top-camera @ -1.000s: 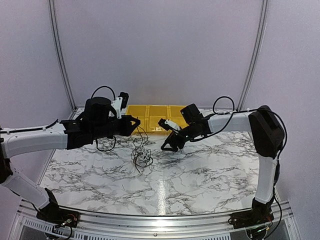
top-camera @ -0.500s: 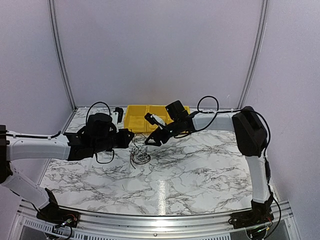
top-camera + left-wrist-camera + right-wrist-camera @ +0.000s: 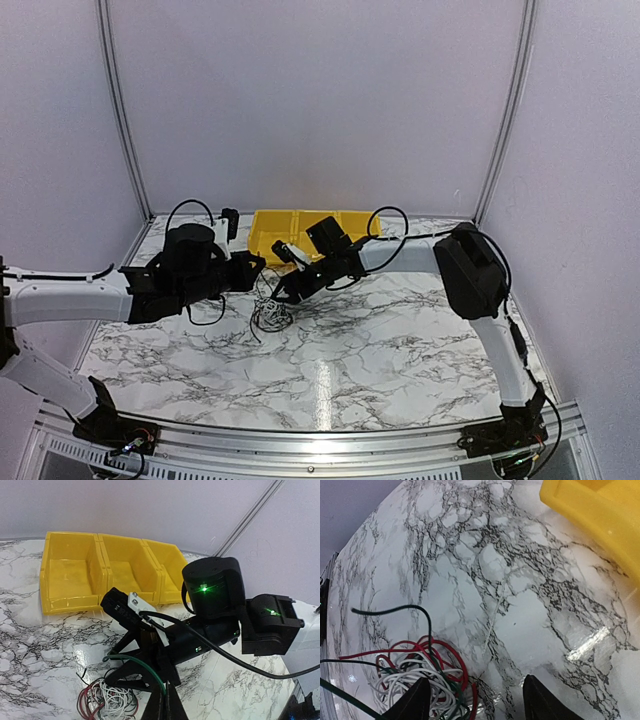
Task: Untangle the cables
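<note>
Next, my right gripper backs off and then comes back down at the tangle (image 3: 271, 315) while my left gripper pulls the green cable up, because that cable is still caught in the tangle (image 3: 439, 684).
The cables (image 3: 270, 316) are a small tangle of red, white, green and dark wires on the marble table (image 3: 400, 340). My left gripper (image 3: 167, 692) is shut on a green wire (image 3: 142, 665) that arcs up out of the cables (image 3: 107, 700); in the top view this gripper (image 3: 257, 270) hangs just above and left of the bundle. My right gripper (image 3: 284, 291) is open and low over the tangle's right side. In its own wrist view the right gripper (image 3: 477, 702) has one finger (image 3: 417, 700) over the cables (image 3: 415, 675) and the other over bare marble.
A row of yellow bins (image 3: 300, 232) stands at the back of the table, just behind both grippers, and shows in the wrist views as bins (image 3: 100, 575) and bin corner (image 3: 600, 515). A loose dark wire end (image 3: 390, 611) sticks out left of the tangle.
My right arm has swung left and down, from beside the bins to right over the tangle. The left gripper has sunk a little with its wire, and the bundle has settled lower.
</note>
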